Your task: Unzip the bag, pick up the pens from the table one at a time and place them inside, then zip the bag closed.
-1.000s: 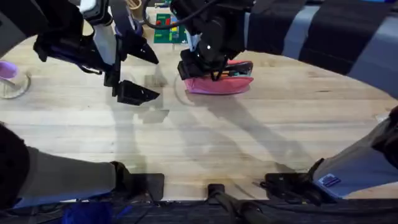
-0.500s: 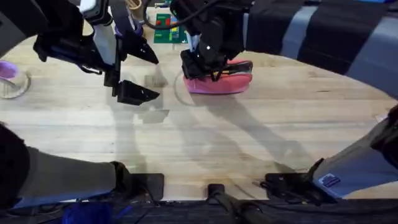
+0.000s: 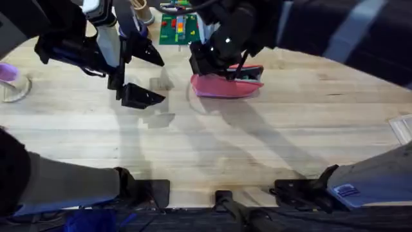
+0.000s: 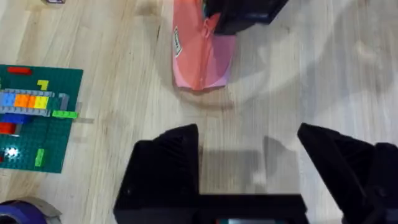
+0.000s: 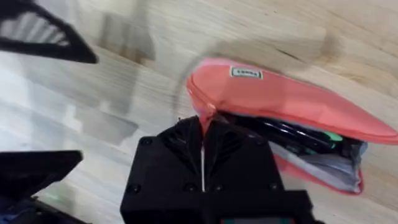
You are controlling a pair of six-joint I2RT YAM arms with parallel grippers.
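My gripper needs to pull onward while I hold the bag's end, and the bag's opening (image 3: 250, 73) will close all the way, because the zipper is shut (image 4: 204, 59) behind the pull tab.
The pink bag (image 3: 225, 86) lies on the table (image 3: 257, 142) at the far middle. Its zipper is partly open toward one end, and dark pens (image 5: 292, 132) lie inside the open mouth. My right gripper (image 3: 207, 64) stands over the bag's left end, shut on the small pink pull tab (image 5: 203, 121). In the left wrist view the bag (image 4: 202, 56) lies ahead with the right gripper (image 4: 239, 12) on top of it. My left gripper (image 3: 151, 76) hovers open to the left of the bag, with nothing between its fingers (image 4: 168, 162).
A green baseplate (image 3: 177, 29) with bright bricks lies behind the bag, also seen in the left wrist view (image 4: 37, 118). A pale, purple-lined round object (image 3: 11, 84) stands at the far left. Bare tabletop stretches in front of the bag.
The right arm has risen a little while holding the tab. The bag's right end now shows a dark opening. The left arm has stayed still.
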